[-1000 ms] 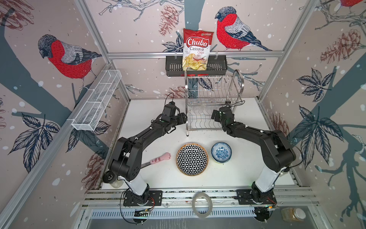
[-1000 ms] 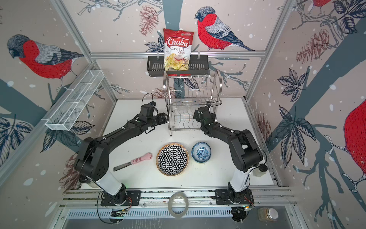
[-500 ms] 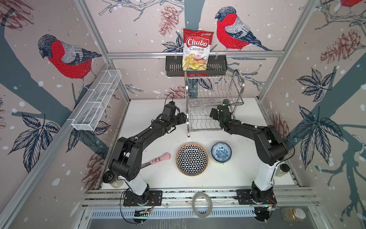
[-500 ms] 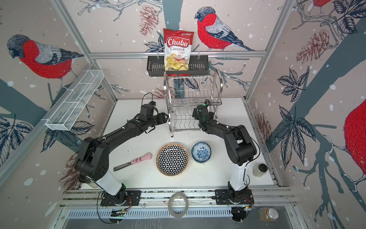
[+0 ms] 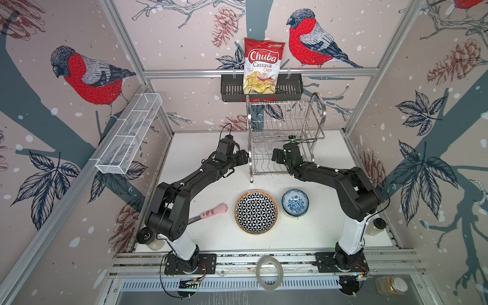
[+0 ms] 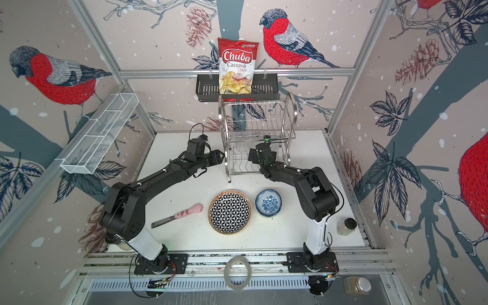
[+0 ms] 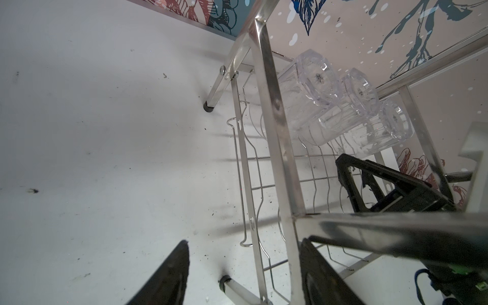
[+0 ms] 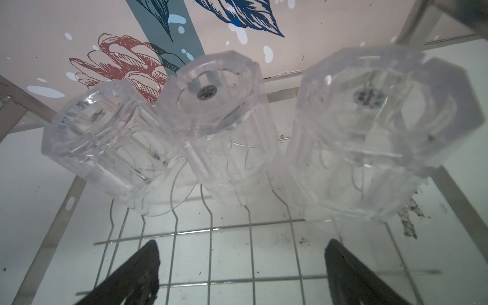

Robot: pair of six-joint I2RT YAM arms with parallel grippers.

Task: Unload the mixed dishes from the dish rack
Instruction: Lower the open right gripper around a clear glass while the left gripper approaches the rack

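I should hold the front post (image 5: 250,146) with my left gripper while my right gripper reaches around the glass, because the middle glass (image 8: 221,127) stands deep on the rack's lower shelf.
The steel dish rack (image 5: 285,124) (image 6: 258,124) stands at the back of the table. Three clear glasses (image 8: 111,142) (image 8: 219,126) (image 8: 369,137) stand upside down in a row on its lower shelf, also seen in the left wrist view (image 7: 317,87). My right gripper (image 8: 243,272) (image 5: 276,157) is open wide inside the lower tier, just short of the glasses, holding nothing. My left gripper (image 7: 243,272) (image 5: 244,158) is open and straddles the rack's front left post (image 7: 287,250), which lies against one finger. The geometric plate (image 5: 256,211) and blue-floral bowl (image 5: 295,203) sit on the table in front.
A pink cat-paw utensil (image 5: 211,211) lies left of the plate. A black wall basket (image 5: 229,88) with a chips bag (image 5: 261,66) hangs above the rack. A white mesh basket (image 5: 129,134) hangs on the left wall. Jars (image 5: 377,225) (image 5: 148,236) stand at the table's front corners.
My right gripper has moved left along the rack's lower tier, in front of the glasses. The left arm has stayed at the rack's post.
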